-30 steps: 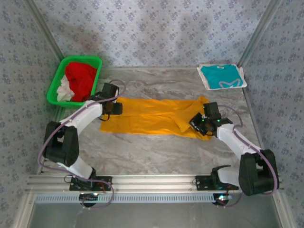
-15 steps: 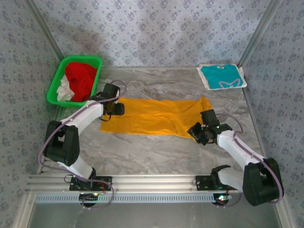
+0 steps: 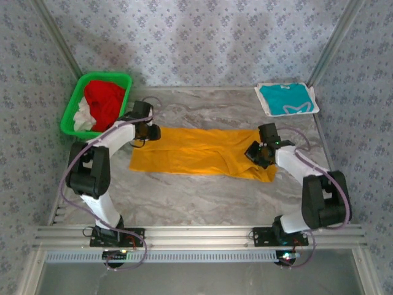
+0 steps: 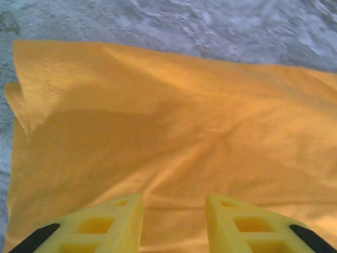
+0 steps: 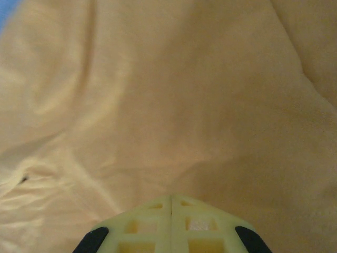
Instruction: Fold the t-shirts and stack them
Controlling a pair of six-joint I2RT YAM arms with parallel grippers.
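The yellow-orange t-shirt (image 3: 193, 150) lies crosswise, one end at each gripper, so before folding my right gripper should turn it lengthwise by sliding its collar end (image 3: 266, 174) toward the back.
The yellow-orange t-shirt (image 3: 196, 150) lies flat as a long folded band across the middle of the table. No chest print shows on it. My left gripper (image 3: 151, 131) is at its far left corner, open, with both fingers hovering over the cloth (image 4: 168, 116) and nothing between them (image 4: 174, 199). My right gripper (image 3: 255, 153) rests on the shirt's right end, its fingers shut together (image 5: 171, 199) against the fabric (image 5: 158, 100). No cloth shows between them. The teal t-shirt (image 3: 287, 98) lies folded at the back right on a white sheet.
A green basket (image 3: 72, 106) at the back left holds a red garment (image 3: 104, 101) and a white one (image 3: 81, 118). Patterned walls enclose the marble table (image 3: 202, 196). Bare tabletop stretches in front of the shirt.
The right gripper swung toward the front edge, then back onto the shirt's right end, and that end now lies flatter. The left gripper shifted slightly toward the back.
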